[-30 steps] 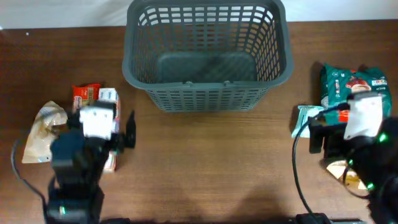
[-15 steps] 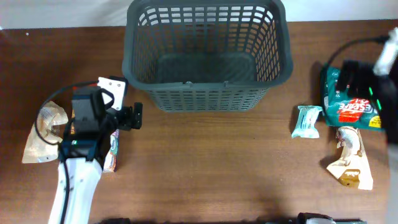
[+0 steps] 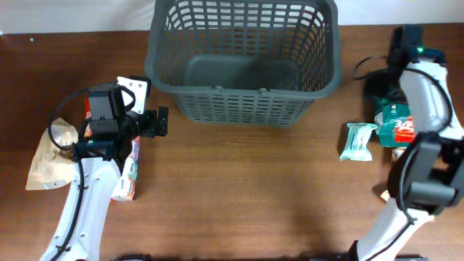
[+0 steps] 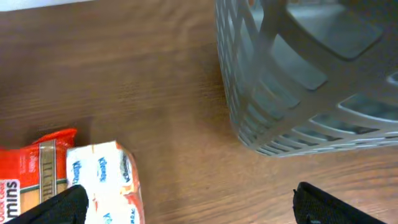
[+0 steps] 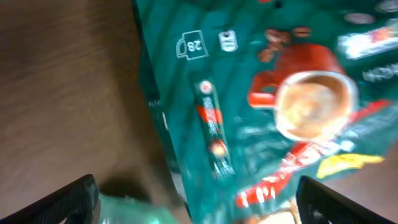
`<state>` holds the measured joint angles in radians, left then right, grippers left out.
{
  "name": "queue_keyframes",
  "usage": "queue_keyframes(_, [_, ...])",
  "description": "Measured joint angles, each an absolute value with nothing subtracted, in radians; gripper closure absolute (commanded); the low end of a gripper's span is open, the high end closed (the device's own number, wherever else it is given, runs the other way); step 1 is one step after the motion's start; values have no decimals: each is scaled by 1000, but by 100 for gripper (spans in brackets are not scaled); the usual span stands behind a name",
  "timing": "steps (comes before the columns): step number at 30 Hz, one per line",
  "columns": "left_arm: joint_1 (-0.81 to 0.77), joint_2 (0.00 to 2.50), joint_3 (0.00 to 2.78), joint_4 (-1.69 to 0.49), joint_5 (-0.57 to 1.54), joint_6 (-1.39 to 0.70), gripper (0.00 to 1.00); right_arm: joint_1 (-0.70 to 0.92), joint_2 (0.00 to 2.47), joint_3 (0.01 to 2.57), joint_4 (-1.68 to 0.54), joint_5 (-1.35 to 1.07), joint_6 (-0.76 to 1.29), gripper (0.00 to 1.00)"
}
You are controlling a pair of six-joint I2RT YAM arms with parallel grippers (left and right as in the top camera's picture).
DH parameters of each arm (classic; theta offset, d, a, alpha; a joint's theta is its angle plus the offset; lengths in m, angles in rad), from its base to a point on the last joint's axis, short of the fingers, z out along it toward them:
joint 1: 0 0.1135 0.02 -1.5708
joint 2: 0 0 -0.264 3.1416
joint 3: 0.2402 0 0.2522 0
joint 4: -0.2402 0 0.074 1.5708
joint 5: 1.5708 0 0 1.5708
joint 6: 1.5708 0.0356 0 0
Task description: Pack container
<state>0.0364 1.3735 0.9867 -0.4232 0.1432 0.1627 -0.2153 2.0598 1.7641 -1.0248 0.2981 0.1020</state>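
Note:
My open left gripper is hanging next to the basket's front corner point(image 3: 184, 114), away from the packets, so it should move back over the red packet point(image 4: 38, 167).
The container point(image 3: 243, 109) is a large dark grey slotted basket at the back centre, with nothing in it; its corner fills the upper right of the left wrist view point(image 4: 311, 74). My left gripper point(image 3: 156, 123) is open and empty, just left of the basket's front left corner, and in the left wrist view point(image 4: 199, 208) it is above bare table. A white and red packet point(image 4: 102, 183) lies beside its left finger. My right gripper point(image 5: 199, 202) is open and empty, over a green coffee packet point(image 5: 280, 106), which also shows in the overhead view point(image 3: 395, 125).
On the left lie a beige packet point(image 3: 45, 156), a red packet point(image 3: 90, 109) and the white and red packet point(image 3: 129, 174). A pale teal packet point(image 3: 359, 141) lies left of the green one. My right arm point(image 3: 428, 101) arches over the right-hand packets.
My right arm has swung back and up along the right edge, and now reaches over the green packet. My left gripper has edged a little closer to the basket.

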Motion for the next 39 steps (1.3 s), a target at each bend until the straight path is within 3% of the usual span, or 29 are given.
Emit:
queue_keyframes(30, [38,1491,918,-482,115,164,1,-275,2148,1765,-1002,369,102,1])
queue_keyframes(34, [38,1491,918,-392,114,164,1,-275,2148,1765,-1004,369,102,1])
queue_keyframes(39, [41,1490,918,-335,-35,165,1,-275,2148,1765,-1005,369,102,1])
